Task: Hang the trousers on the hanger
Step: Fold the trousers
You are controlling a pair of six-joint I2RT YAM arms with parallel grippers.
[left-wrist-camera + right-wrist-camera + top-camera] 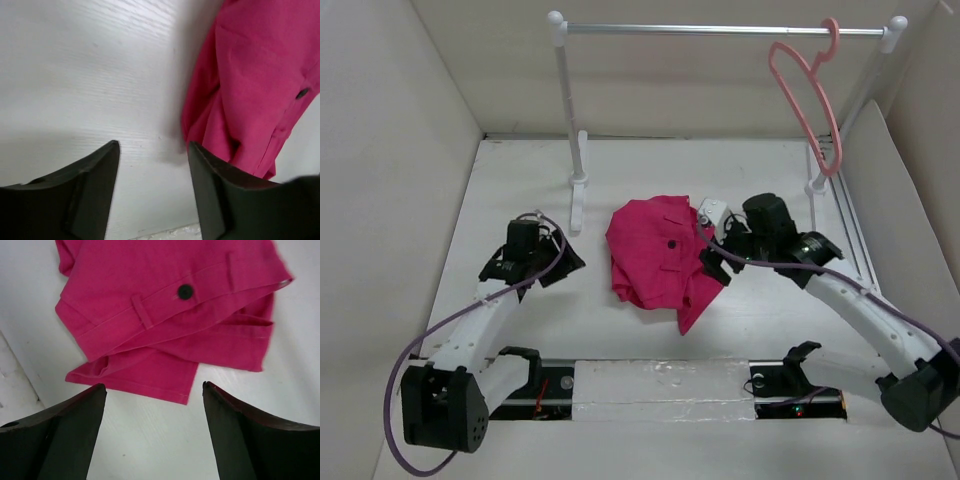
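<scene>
The crumpled trousers [652, 250] will open out into a long, sagging drape when I lift and pull them, because hemmed cloth [694, 308] sticks out from under their waistband.
The magenta-pink trousers [657, 258] lie crumpled on the table between the arms, a dark waist button up. The pale-pink hanger [807, 92] hangs by its hook from the right end of the rail. My left gripper [568, 262] is open and empty, just left of the trousers, which show in the left wrist view [255, 90] at the right. My right gripper [710, 265] is open and empty at the trousers' right edge. In the right wrist view the waistband and button [185, 291] lie just beyond its fingertips [97, 390].
The white-and-silver garment rail [720, 30] stands across the back, its left post foot [577, 200] near the trousers. A small white camera is fixed on the right wrist. White walls enclose the table. A taped strip [665, 388] runs along the near edge.
</scene>
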